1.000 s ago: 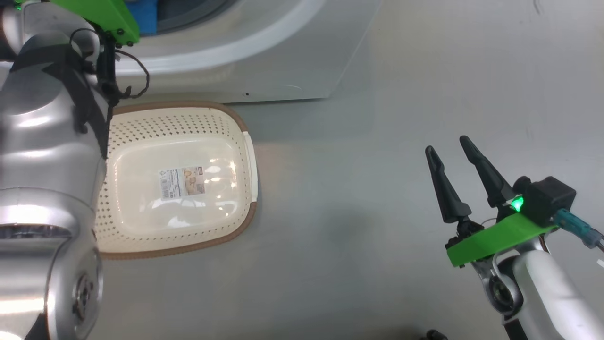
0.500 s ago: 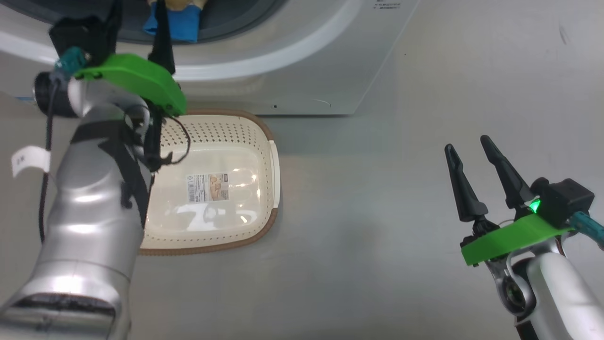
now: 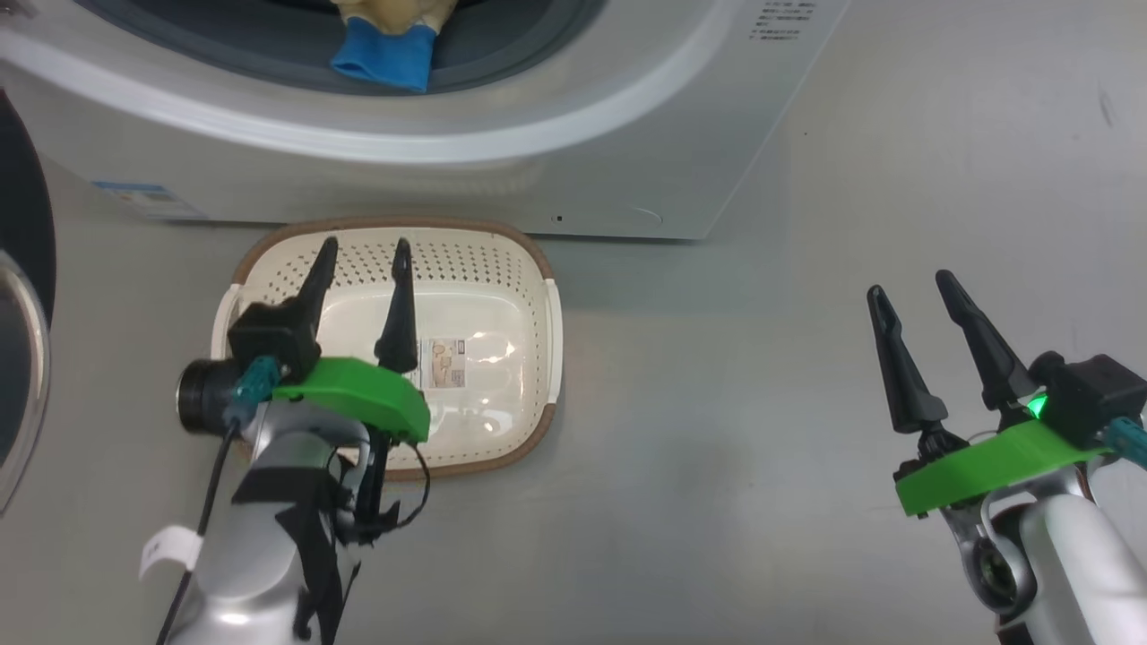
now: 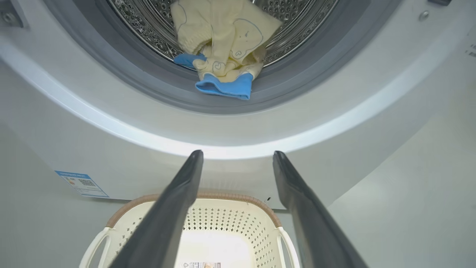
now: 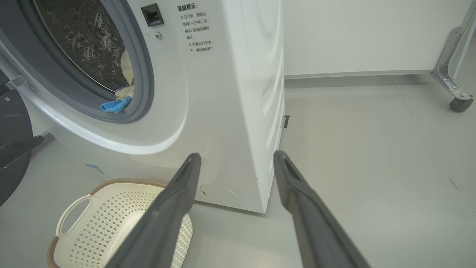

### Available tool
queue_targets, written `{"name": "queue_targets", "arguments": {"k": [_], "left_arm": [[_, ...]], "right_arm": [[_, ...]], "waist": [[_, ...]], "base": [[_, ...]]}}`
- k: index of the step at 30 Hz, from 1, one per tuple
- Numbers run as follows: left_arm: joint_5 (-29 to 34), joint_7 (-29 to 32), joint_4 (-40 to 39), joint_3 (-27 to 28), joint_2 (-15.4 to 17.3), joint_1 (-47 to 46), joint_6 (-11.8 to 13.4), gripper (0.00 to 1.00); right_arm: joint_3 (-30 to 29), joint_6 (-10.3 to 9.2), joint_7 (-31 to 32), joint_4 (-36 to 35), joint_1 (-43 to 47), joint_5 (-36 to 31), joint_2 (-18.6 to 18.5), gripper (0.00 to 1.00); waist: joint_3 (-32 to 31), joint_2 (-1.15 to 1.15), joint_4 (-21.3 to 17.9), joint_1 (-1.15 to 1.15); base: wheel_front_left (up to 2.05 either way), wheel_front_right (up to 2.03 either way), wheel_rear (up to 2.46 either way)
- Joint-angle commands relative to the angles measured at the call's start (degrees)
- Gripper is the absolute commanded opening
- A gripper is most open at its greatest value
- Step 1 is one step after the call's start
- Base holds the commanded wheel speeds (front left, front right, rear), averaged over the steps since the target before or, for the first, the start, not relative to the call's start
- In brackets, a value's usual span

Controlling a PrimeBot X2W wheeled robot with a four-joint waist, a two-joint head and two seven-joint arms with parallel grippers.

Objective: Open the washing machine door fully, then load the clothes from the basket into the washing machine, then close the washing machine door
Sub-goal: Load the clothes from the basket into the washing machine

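The clothes (image 4: pixel 223 38) will fold into a heap inside the drum when I push them, because the blue cuff (image 4: pixel 226 86) hangs limply over the grey gasket.
The white washing machine (image 3: pixel 556 152) stands with its door (image 3: pixel 22 296) swung out to the left, black ring and glass edge showing. Pale yellow clothes (image 4: pixel 223 41) with blue trim lie in the steel drum, one blue cuff (image 3: pixel 381 58) draped over the grey gasket (image 4: pixel 282 89). On the floor before the machine sits the cream basket (image 3: pixel 502 269) with just its label sticker inside. My left gripper (image 3: pixel 363 255) hangs open above the basket, holding nothing. My right gripper (image 3: pixel 914 287) is open over bare floor to the right.
A blue label sticker (image 4: pixel 81 183) is on the washer's lower front. Grey floor stretches to the right of the machine. A wheeled metal frame leg (image 5: pixel 455 74) stands at the far right by the white wall.
My left arm has drawn back from the drum opening and now sits low over the basket, open and empty. The head camera has shifted, showing more of the washer front and the door.
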Motion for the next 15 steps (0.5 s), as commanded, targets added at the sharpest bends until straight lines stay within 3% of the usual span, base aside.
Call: {"name": "queue_targets", "arguments": {"k": [1, 15], "left_arm": [[0.36, -0.80, -2.10, 1.71, 1.91, 0.52, 0.51, 1.00], [1.30, -0.81, -13.87, 4.02, 2.03, 16.33, 2.71, 1.00]], "right_arm": [[0.66, -0.15, -0.37, -1.85, 1.27, -0.46, -1.09, 1.00], [-0.45, -0.15, -0.37, -2.57, 3.24, -0.63, -1.74, 1.00]], "waist": [[-0.08, 0.00, 0.15, 0.00], [-1.30, 0.00, 0.62, 0.00]], "base": [[0.00, 0.00, 0.00], [0.00, 0.00, 0.00]]}}
